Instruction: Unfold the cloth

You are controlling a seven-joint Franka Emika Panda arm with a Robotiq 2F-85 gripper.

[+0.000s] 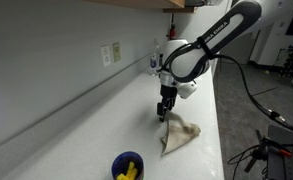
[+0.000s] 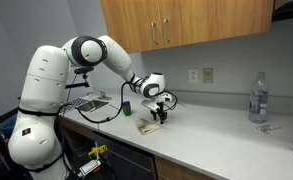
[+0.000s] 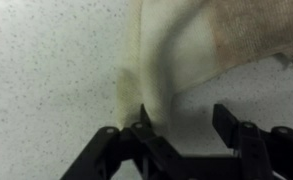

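The cloth is bunched, its narrow folded end (image 3: 156,98) between my open fingers, so next I pinch that end, raise it and pull it toward the counter's front edge (image 1: 219,135).
The cloth (image 1: 181,135) is a beige-cream towel lying bunched and folded on the white counter, and it also shows as a small heap (image 2: 151,126) under the arm. My gripper (image 1: 165,113) points straight down onto the cloth's end farthest from the blue bowl. In the wrist view the cloth (image 3: 176,50) runs down from the top, and a narrow folded edge of it reaches in between the fingers, close against the left fingertip (image 3: 141,122). The gripper (image 3: 183,125) is open, with a wide gap to the right finger.
A blue bowl (image 1: 127,166) with yellow pieces sits close to the cloth. A clear bottle (image 2: 258,98) stands farther along the counter by the wall. A wall outlet (image 1: 111,53) is on the backsplash. The counter's front edge (image 1: 222,130) runs just beyond the cloth.
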